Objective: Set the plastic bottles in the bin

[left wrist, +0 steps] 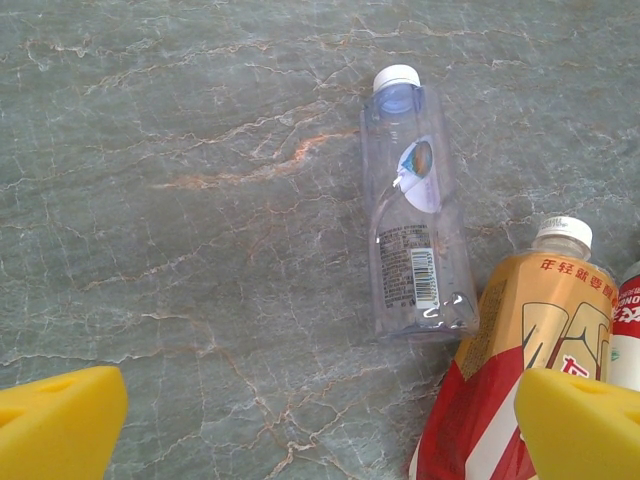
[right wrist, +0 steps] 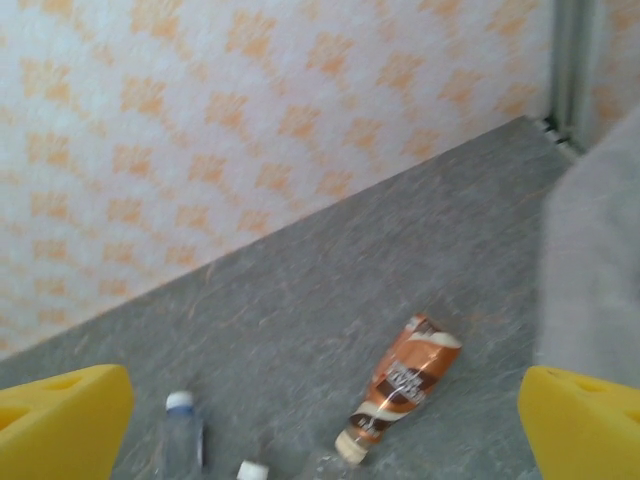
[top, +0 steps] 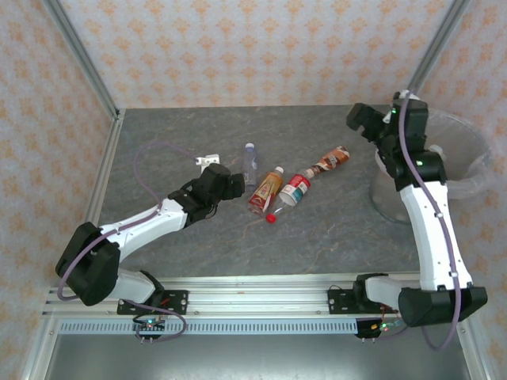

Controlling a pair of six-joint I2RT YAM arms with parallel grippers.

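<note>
My right gripper should keep going down until its open fingers straddle the brown bottle's body [top: 330, 160], as the brown bottle's wide end [top: 341, 153] lies clear of the red-labelled bottle.
Several plastic bottles lie on the grey table. A clear one with a blue-white cap [top: 250, 162] [left wrist: 415, 215] is farthest left. An orange-yellow labelled one [top: 265, 191] [left wrist: 520, 370] comes after it, then a red-labelled one [top: 291, 192] [left wrist: 628, 320] and a brown one [top: 331, 161] [right wrist: 405, 385]. My left gripper [top: 228, 184] [left wrist: 320, 420] hovers open just left of the group; its yellow fingers [left wrist: 60, 420] hold nothing. The right one [top: 364, 119] [right wrist: 325, 425] is raised beside the bin [top: 472, 138], open and empty, looking down at the brown bottle.
Patterned walls and metal frame posts [top: 79, 59] close in the table at the back and sides. The bin's side appears as a grey blur [right wrist: 590, 270] at the right of the right wrist view. Bare tabletop [top: 317, 245] lies in front of the bottles.
</note>
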